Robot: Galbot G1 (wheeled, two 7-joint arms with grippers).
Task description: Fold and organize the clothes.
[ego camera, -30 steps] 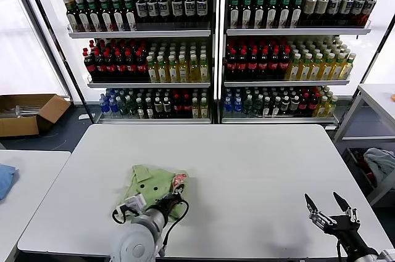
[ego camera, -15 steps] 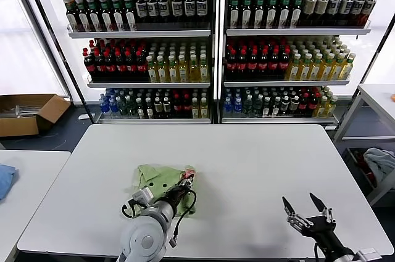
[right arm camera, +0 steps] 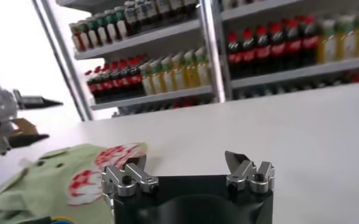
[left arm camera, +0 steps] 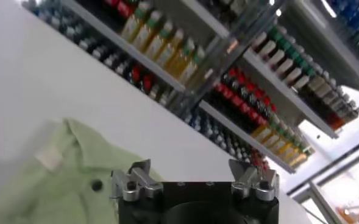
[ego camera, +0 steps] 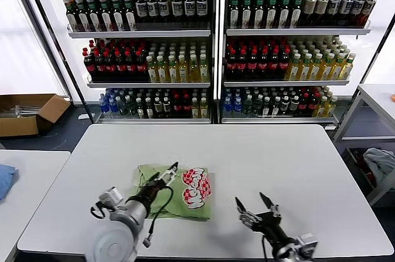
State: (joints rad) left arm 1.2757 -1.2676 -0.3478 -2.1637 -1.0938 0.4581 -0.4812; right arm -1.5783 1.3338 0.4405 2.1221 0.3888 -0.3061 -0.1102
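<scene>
Next, my right gripper takes the printed end (ego camera: 200, 188) and pulls the shirt to the middle of the table, because the folded shirt (ego camera: 174, 203) lies off-centre toward my left gripper's side.
The light green shirt (ego camera: 179, 188) lies folded on the white table (ego camera: 247, 151), left of centre near the front, with its red-and-white checkered print (ego camera: 195, 187) facing up. It also shows in the left wrist view (left arm camera: 57, 182) and the right wrist view (right arm camera: 63, 179). My left gripper (ego camera: 168, 174) is open, just over the shirt's left part near the collar. My right gripper (ego camera: 254, 203) is open and empty over the bare table, a little right of the shirt's edge.
Shelves of bottles (ego camera: 210, 52) stand behind the table. A cardboard box (ego camera: 28, 113) sits on the floor at the far left. A second table (ego camera: 24, 176) with a blue cloth (ego camera: 5, 179) is at the left. Another table (ego camera: 379, 98) stands at the right.
The shirt has been slid a little to the right, and the checkered print still faces up. My left gripper has let go and drawn back left. My right gripper has moved left toward the shirt.
</scene>
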